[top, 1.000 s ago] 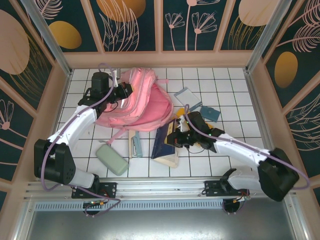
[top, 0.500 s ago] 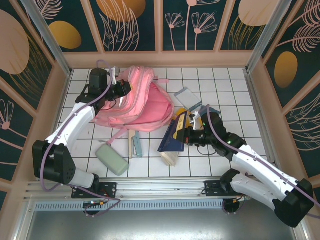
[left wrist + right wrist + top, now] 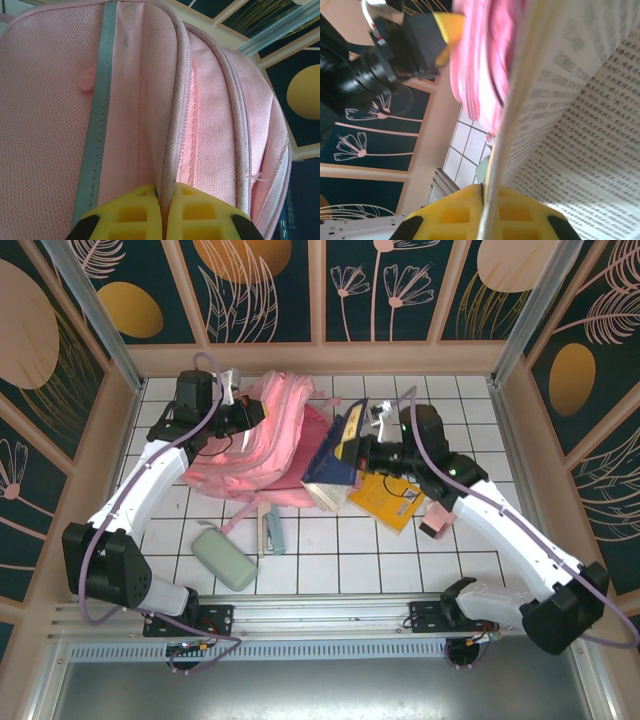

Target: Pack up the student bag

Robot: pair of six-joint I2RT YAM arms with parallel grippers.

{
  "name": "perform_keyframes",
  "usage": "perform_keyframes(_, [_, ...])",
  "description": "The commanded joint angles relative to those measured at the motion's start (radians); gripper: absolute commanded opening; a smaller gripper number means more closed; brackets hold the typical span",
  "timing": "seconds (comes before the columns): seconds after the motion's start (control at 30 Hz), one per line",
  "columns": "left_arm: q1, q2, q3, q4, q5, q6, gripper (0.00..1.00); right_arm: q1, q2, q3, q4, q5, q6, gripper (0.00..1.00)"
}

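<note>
My right gripper should keep bringing the dark blue book (image 3: 329, 457) in until it sits inside, since my left gripper holds the bag's opening (image 3: 306, 443) open beside the book.
The pink student bag (image 3: 262, 455) lies at the back left of the tiled table. My left gripper (image 3: 248, 416) is shut on the bag's zipper edge, and in the left wrist view the yellow fingers (image 3: 131, 212) pinch that pale seam of the bag (image 3: 55, 100). My right gripper (image 3: 365, 452) is shut on a dark blue book (image 3: 335, 452), held tilted in the air against the bag's right side. In the right wrist view the gripper (image 3: 482, 212) clamps the book's cover and its printed pages (image 3: 580, 125) fan open, with the bag (image 3: 480, 50) just beyond.
A yellow book (image 3: 392, 500) lies on the tiles under the right arm, with a small pink item (image 3: 437, 525) beside it. A green pencil case (image 3: 223, 558) and a small teal-and-tan item (image 3: 272, 530) lie at the front left. Wooden walls (image 3: 120, 440) ring the table.
The right gripper has lifted the blue book off the front-centre tiles and carried it back to the bag's right side, uncovering the yellow book. The left gripper has raised the bag's edge slightly.
</note>
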Motion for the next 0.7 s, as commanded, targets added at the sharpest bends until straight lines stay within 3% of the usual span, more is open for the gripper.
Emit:
perform_keyframes(0.0, [0.008,-0.028,0.058,0.16,0.131,-0.046,0.0,-0.01,0.09,0.088,0.103,-0.047,-0.048,0.0])
perform_keyframes(0.23, [0.039,-0.049,0.031,0.27,0.217,-0.144,0.0,-0.014,0.294,0.096,0.276,-0.113,0.008,0.0])
perform_keyframes(0.53, [0.055,-0.064,0.009,0.346,0.277,-0.202,0.0,-0.017,0.381,0.01,0.493,-0.164,0.086,0.0])
perform_keyframes(0.67, [0.061,-0.07,0.008,0.36,0.282,-0.212,0.0,-0.018,0.436,0.037,0.498,-0.141,0.092,0.0])
